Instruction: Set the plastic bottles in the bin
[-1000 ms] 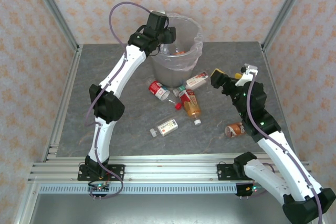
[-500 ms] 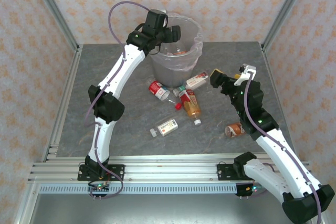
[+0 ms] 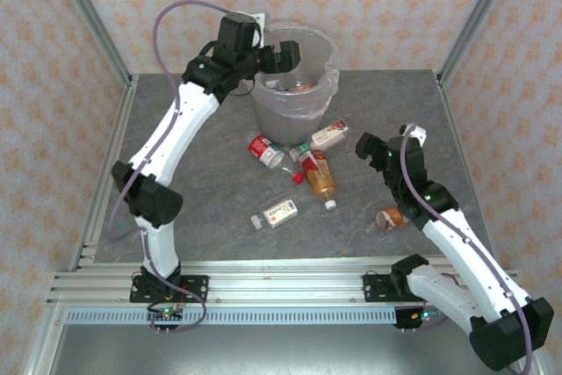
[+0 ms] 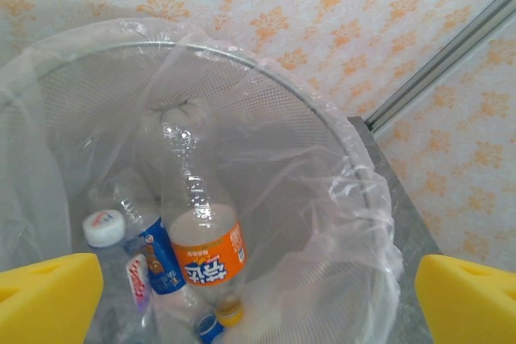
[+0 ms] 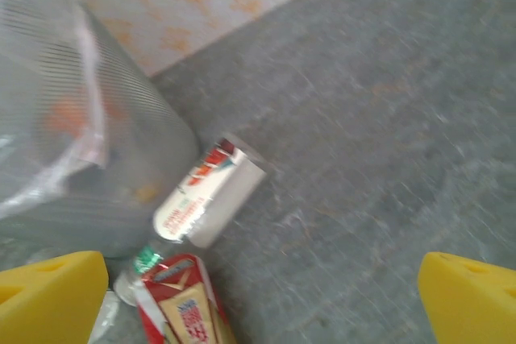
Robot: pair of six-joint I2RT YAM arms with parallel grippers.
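I should keep moving my right gripper's open fingers until they are around the orange bottle's body (image 3: 396, 216), as the orange bottle (image 3: 387, 219) lies clear of the amber bottle.
The bin (image 3: 303, 98), round, translucent and bag-lined, stands at the back of the table. My left gripper (image 3: 283, 54) hangs open over its mouth with nothing between its yellow fingers (image 4: 48, 296). Inside the bin (image 4: 339, 199) lie an orange-labelled bottle (image 4: 205, 239) and a blue-labelled bottle (image 4: 157, 257). On the table lie a red-labelled bottle (image 3: 263, 149), a white-labelled bottle (image 3: 329, 134), an amber bottle (image 3: 319, 175) and a small white-labelled bottle (image 3: 279, 212). My right gripper (image 3: 364, 145) is open above the table, just right of the white-labelled bottle (image 5: 205, 195) and the amber bottle (image 5: 181, 308).
An orange bottle (image 3: 392, 217) lies against the right arm's forearm. The red-labelled bottle's red cap (image 3: 299, 178) sits beside the amber bottle. Patterned walls and aluminium posts (image 3: 88, 15) close in the table on three sides.
The left gripper's jaws have opened wider over the bin, and that arm's elbow has swung to the left. The right gripper has drifted slightly nearer and lower.
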